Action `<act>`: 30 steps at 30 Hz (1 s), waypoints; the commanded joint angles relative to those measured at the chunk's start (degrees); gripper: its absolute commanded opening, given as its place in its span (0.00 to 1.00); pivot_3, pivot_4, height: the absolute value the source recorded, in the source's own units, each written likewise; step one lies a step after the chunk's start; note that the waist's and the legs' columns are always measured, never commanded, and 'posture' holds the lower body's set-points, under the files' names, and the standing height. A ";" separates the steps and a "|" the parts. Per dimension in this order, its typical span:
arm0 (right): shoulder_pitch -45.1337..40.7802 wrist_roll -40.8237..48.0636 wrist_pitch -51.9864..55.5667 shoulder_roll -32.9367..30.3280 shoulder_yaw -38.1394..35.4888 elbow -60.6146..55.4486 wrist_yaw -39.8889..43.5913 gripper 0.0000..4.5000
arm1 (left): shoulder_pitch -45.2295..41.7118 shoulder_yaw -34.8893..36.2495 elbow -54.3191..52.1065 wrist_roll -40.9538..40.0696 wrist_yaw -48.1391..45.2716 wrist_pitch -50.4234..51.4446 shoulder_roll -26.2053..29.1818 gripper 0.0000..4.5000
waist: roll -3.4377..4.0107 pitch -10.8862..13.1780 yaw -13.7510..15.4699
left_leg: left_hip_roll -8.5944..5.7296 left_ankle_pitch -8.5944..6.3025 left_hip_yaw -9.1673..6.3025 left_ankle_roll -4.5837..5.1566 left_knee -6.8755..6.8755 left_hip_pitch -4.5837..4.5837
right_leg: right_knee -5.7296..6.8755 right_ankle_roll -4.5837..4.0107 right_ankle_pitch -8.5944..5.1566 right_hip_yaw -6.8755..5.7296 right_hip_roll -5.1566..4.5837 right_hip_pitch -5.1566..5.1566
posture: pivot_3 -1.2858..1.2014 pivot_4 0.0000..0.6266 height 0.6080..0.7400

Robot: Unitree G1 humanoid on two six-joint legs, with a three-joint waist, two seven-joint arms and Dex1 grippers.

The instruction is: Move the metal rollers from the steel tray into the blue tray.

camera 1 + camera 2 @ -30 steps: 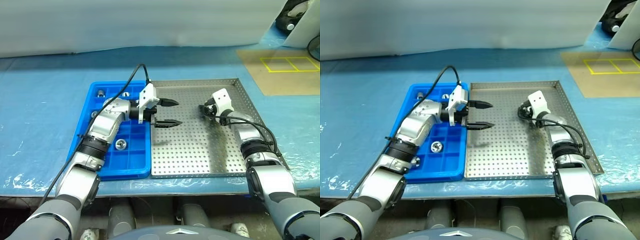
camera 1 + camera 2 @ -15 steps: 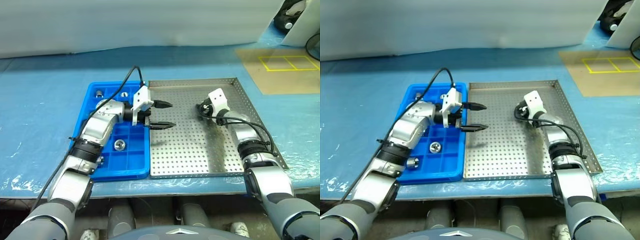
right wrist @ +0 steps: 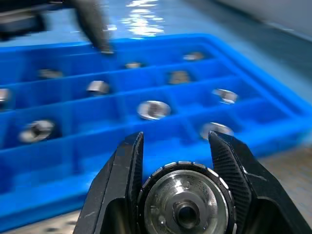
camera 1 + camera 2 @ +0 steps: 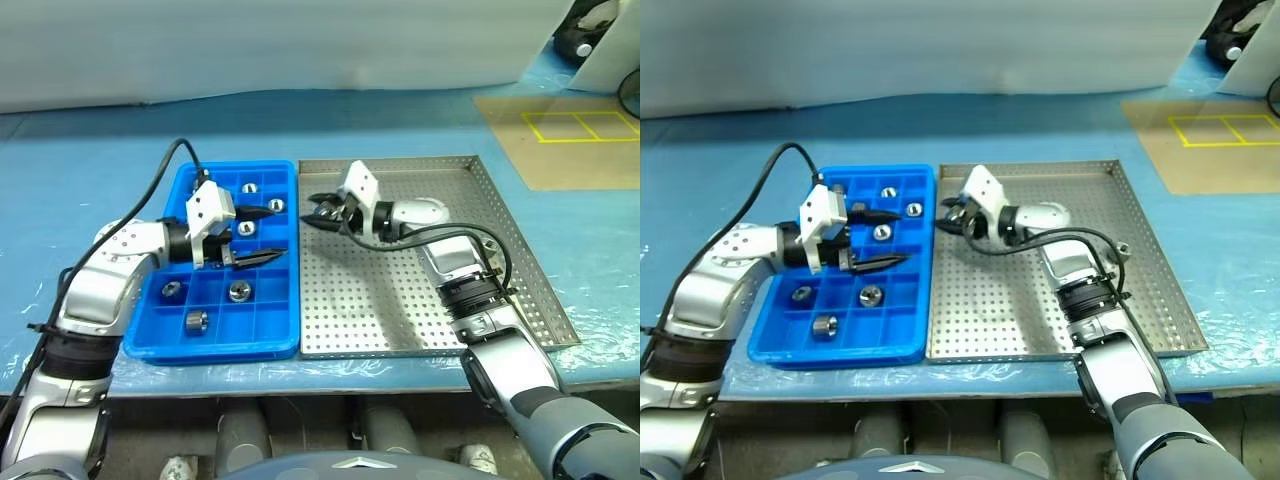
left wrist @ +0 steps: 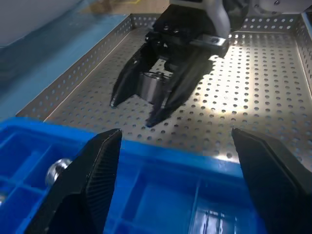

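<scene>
The right gripper's shiny roller (image 3: 187,207) faces an empty section at the blue tray's edge (image 4: 274,268), so the robot should go on carrying the roller in until it hangs over that section.
The blue tray (image 4: 268,335) lies left of the steel tray (image 4: 400,310), edge to edge. Several metal rollers rest in its compartments, among them one (image 4: 239,291) near the middle and one (image 4: 195,321) at the front. My right gripper (image 4: 318,208) points left over the steel tray's left edge, shut on a shiny roller (image 3: 184,204) with a dark hole, which also shows in the left wrist view (image 5: 153,87). My left gripper (image 4: 276,234) hovers open over the blue tray with nothing between its fingers, pointing toward the right gripper.
Both trays sit on a blue table cover (image 4: 90,200). A brown board (image 4: 570,140) with yellow marked squares lies at the back right. The table's front edge runs just below the trays.
My right gripper has swung left across the steel tray to its left edge, and has closed on a roller. My left gripper has drawn back to the left, from the steel tray's edge to over the blue tray.
</scene>
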 commanded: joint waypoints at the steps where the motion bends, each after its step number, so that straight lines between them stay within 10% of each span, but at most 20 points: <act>1: -2.83 0.38 -1.79 2.17 1.62 1.16 2.56 0.38 | 2.65 5.90 -5.07 -1.73 2.91 1.44 2.77 0.85 | 0.01 0.04 0.50 | 0.01 0.01 0.00 -0.02 0.00 0.00 | 0.02 0.00 0.00 0.00 0.00 -0.01 | 0.54 0.24 1.00; 21: -4.30 -4.40 -10.51 7.86 4.45 15.35 5.52 0.38 | 12.22 12.70 -12.38 -4.96 9.20 4.99 6.19 0.85 | -0.02 0.19 3.39 | 0.01 0.09 -0.13 -0.17 -0.03 -0.01 | 0.17 -0.03 -0.02 -0.07 -0.02 -0.05 | 0.58 0.24 1.00; 26: -5.53 -5.95 -12.22 8.43 2.42 18.72 -0.75 0.73 | 11.11 11.76 -11.81 -4.98 8.79 4.90 6.32 0.85 | -0.02 0.19 3.32 | 0.01 0.15 -0.14 -0.25 -0.02 0.03 | 0.23 -0.03 -0.02 -0.05 -0.01 -0.06 | 0.57 0.24 1.00; 30: -5.71 -5.57 -12.55 7.76 1.20 18.99 -1.29 0.73 | 10.21 10.97 -11.09 -5.00 8.39 4.74 6.36 0.85 | -0.02 0.19 3.36 | 0.00 0.23 -0.15 -0.39 -0.03 0.00 | 0.22 -0.03 -0.02 -0.06 -0.01 -0.06 | 0.56 0.24 1.00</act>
